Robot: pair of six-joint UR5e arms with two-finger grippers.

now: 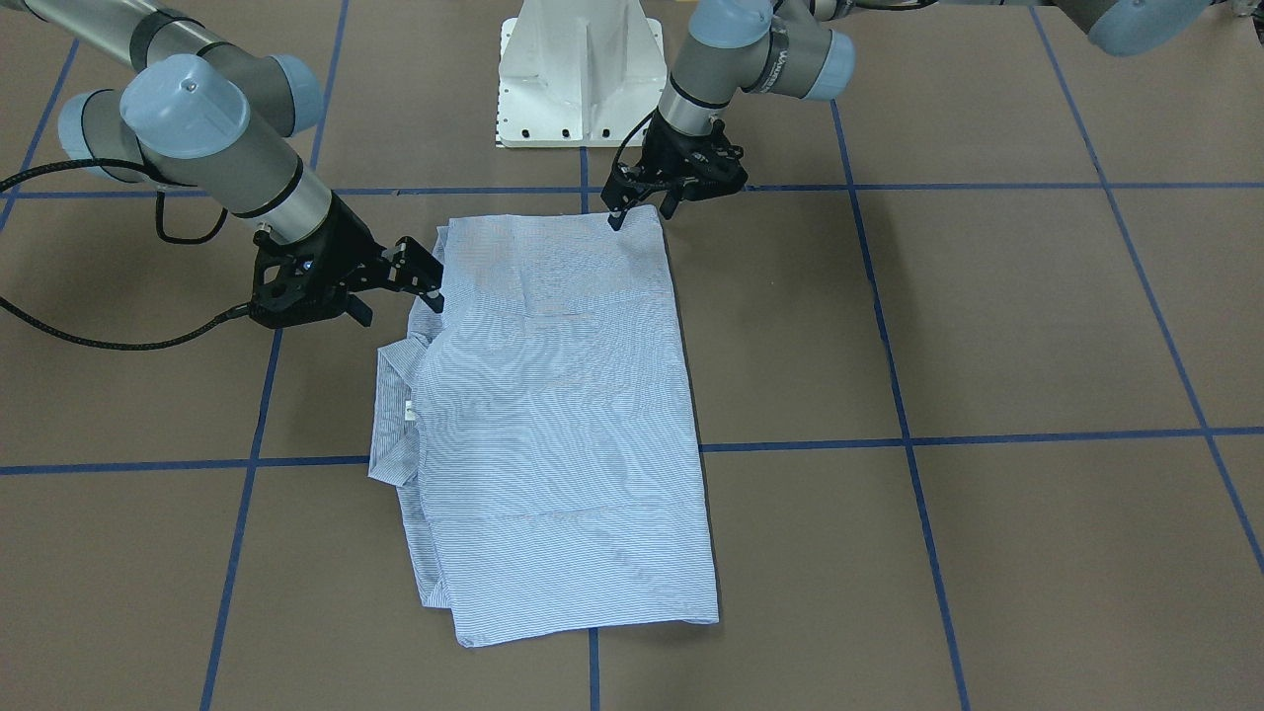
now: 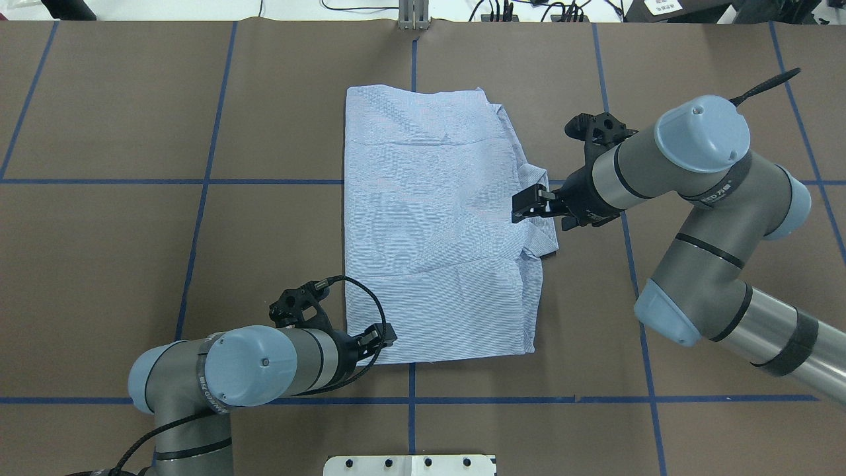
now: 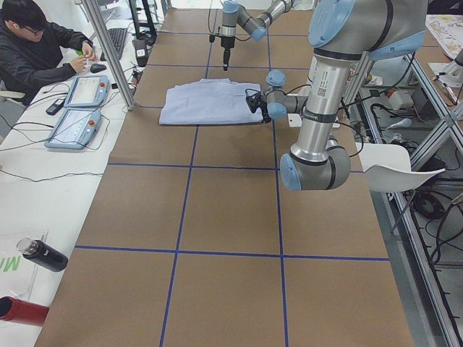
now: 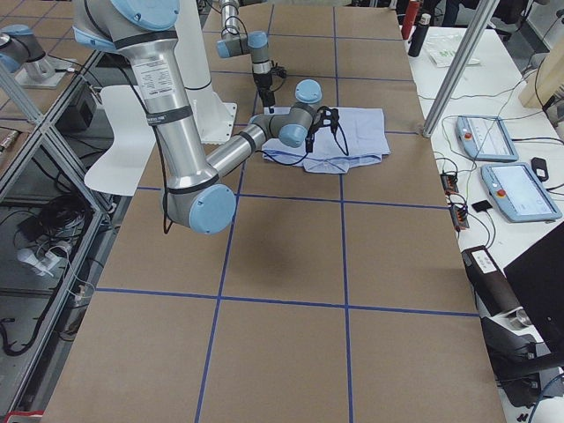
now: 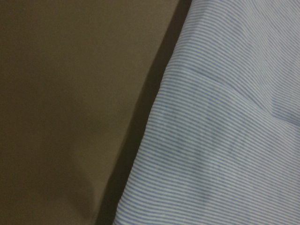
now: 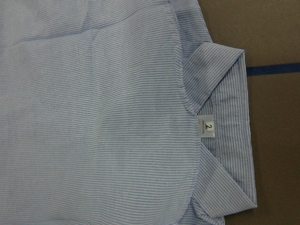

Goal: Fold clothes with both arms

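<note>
The whole folded shirt (image 1: pixel 563 433) will slide along toward me when I pull its near edge, because the pinstriped shirt's far hem (image 1: pixel 587 629) lies flat and free.
The pinstriped shirt (image 2: pixel 436 225) lies flat on the brown table, folded into a long rectangle (image 1: pixel 553 415). Its collar (image 6: pixel 229 140) and white neck label (image 6: pixel 206 127) sit at the edge on my right. My right gripper (image 2: pixel 525 206) hovers open just over that collar edge (image 1: pixel 430 276), holding nothing. My left gripper (image 2: pixel 383 336) stands open at the shirt's near left corner (image 1: pixel 642 212), fingertips down at the fabric. The left wrist view shows only the shirt's edge (image 5: pixel 225 140) and bare table, very close.
The white pedestal base (image 1: pixel 581 74) stands just behind the shirt. Blue tape lines (image 2: pixel 198 182) grid the table. In the exterior left view a person (image 3: pixel 36 43) sits at a side bench with teach pendants (image 3: pixel 76 108) and bottles (image 3: pixel 40 254).
</note>
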